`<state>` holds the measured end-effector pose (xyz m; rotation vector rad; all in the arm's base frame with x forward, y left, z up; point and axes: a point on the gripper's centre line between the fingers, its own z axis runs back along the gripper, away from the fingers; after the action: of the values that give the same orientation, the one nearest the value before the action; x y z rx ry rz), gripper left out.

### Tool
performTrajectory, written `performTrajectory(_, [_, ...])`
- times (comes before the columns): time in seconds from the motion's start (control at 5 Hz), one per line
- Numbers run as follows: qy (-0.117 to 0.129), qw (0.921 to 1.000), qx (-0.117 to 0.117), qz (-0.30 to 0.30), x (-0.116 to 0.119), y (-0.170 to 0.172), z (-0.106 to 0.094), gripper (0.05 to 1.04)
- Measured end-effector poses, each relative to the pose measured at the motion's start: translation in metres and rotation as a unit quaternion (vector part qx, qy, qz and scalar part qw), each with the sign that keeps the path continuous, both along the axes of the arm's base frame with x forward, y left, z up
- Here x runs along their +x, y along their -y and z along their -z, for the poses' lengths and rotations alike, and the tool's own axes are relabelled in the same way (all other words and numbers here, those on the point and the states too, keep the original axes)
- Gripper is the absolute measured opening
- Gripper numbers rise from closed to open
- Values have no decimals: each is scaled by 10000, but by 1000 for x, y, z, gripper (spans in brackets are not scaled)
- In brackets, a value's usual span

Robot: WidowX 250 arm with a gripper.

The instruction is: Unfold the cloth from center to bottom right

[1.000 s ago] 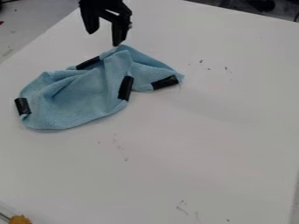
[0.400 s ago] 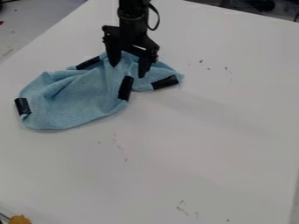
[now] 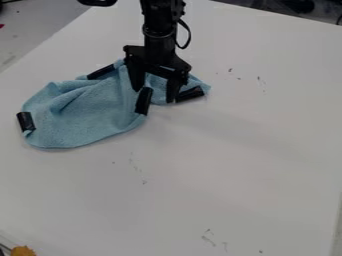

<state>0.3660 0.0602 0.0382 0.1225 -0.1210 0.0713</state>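
The cloth's middle black strip is tucked in between crumpled folds. The cloth will spread out and drag its end strips with it when I pull it.
The black gripper [image 3: 155,94] hangs over the right part of the cloth, its two fingers apart and pointing down. One fingertip is by the upper end of the black strip at the cloth's middle fold, the other by the strip near the right corner. The light blue cloth [image 3: 83,112] lies crumpled and folded at the upper left of the table, with black strips on its edges. The gripper covers some of its upper right part. Whether the fingertips touch the cloth, I cannot tell.
The white table [image 3: 220,165] spreads right and below the cloth, with small dark marks on its surface. An orange-yellow object [image 3: 23,251] sits at the bottom left corner. Dark items [image 3: 299,6] lie beyond the table's far edge.
From the table's top edge, the gripper has come down and to the right over the cloth, most recently a little further down. The cloth looks unmoved.
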Motion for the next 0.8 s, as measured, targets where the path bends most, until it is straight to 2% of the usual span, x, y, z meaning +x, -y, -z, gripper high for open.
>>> performTrajectory(0.2, [-62,10000,3,-62,-4,-1,4,1000])
performTrajectory(0.4, [-18,9999,-113,-103,-6,-5,7,1000])
performTrajectory(0.6, [59,9995,-230,-190,-5,-11,7,955])
performTrajectory(0.8, [143,9990,-367,-225,-4,-14,7,787])
